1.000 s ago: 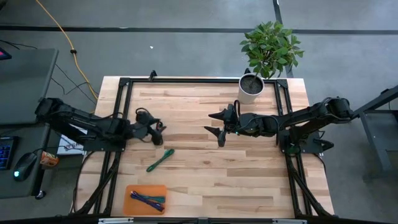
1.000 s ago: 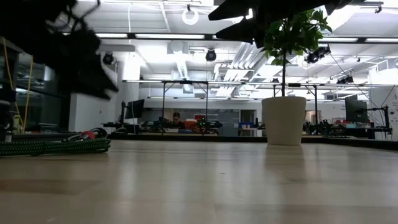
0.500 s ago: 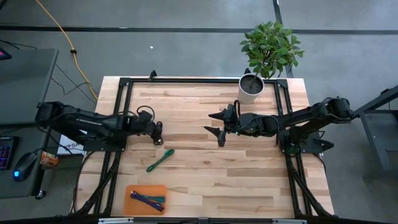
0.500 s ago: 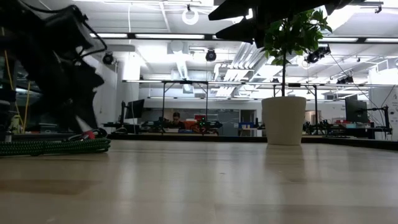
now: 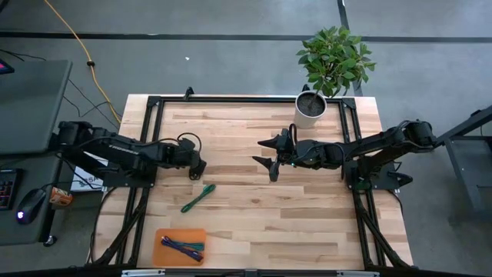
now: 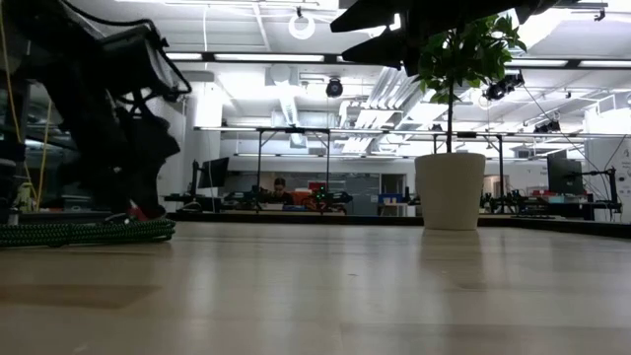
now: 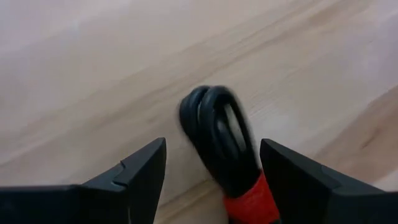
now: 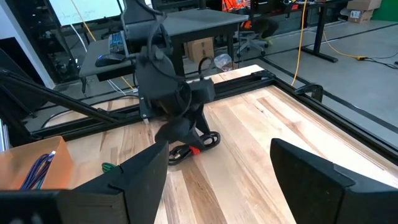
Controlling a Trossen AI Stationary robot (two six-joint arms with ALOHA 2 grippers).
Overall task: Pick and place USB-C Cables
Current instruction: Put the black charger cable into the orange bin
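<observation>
I expect the red-and-black cable bundle [image 7: 219, 138] to stay together and keep its folded shape when I lift it, because a red wrap [image 7: 251, 201] holds the black loops tightly together.
The red-and-black cable bundle [image 7: 219, 144] lies flat on the wood. My left gripper [image 7: 211, 171] is open and points down over it, one finger on each side and apart from it. In the high view this gripper [image 5: 197, 165] is left of the table's centre and hides the bundle. The right wrist view shows that bundle [image 8: 198, 144] under it. The green cable [image 5: 197, 198] lies on the table nearer the front edge. The teal and purple-blue cables [image 5: 183, 248] lie in the orange tray [image 5: 163, 235]. My right gripper [image 5: 269, 155] hangs open above mid-table.
A white pot with a green plant [image 5: 310, 108] stands at the far right of the table. Black frame rails [image 5: 146, 138] run along the table's left, right and far edges. A yellow cord [image 5: 73, 35] lies on the floor beyond the table.
My left gripper has moved a little toward the table's right and come down over the red-and-black cable, so that its fingers now stand on either side of it. The cables have stayed where they were.
</observation>
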